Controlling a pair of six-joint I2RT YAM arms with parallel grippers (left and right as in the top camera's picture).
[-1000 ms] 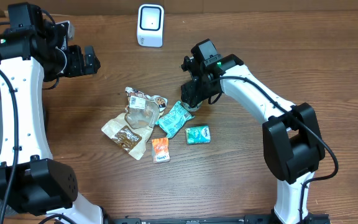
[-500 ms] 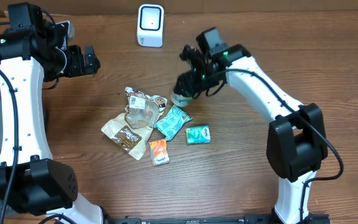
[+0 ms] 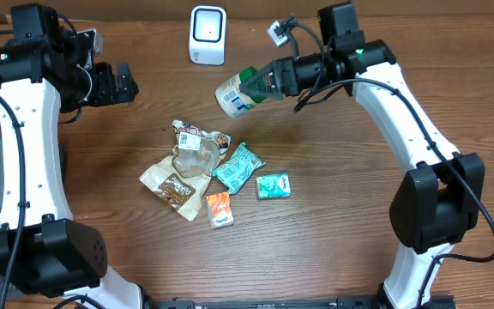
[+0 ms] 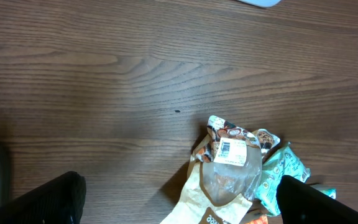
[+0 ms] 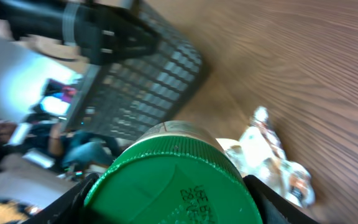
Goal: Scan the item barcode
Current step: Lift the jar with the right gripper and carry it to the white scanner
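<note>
My right gripper should turn the bottle's base toward the back edge, over the scanner's window (image 3: pixel 207 26), because the bottle's base (image 3: pixel 225 100) points at the basket, short of the scanner.
The item, a small bottle (image 3: pixel 238 93) with a green cap (image 5: pixel 173 180) and a white label, hangs on its side above the table. My right gripper (image 3: pixel 270 81) is shut on its cap end, and in the right wrist view the cap fills the space between the black fingers (image 5: pixel 273 200) of that gripper (image 5: pixel 169 196). The bottle's base points left, a little right of and in front of the white barcode scanner (image 3: pixel 207 34) at the back edge. My left gripper (image 3: pixel 128 83) stands open and empty at the far left, and in its wrist view the gripper (image 4: pixel 180 202) looks down on the snack pile.
A pile of snack packets (image 3: pixel 197 153) lies mid-table: a brown paper bag (image 3: pixel 171 184), a teal packet (image 3: pixel 239 166), a small teal pack (image 3: pixel 273 185) and an orange one (image 3: pixel 220 209). A grey wire basket (image 5: pixel 148 68) stands off the table's left side.
My right gripper has lifted the bottle off the edge of the snack pile, carried it back and slightly left toward the scanner, and turned it onto its side. The left arm has not moved.
</note>
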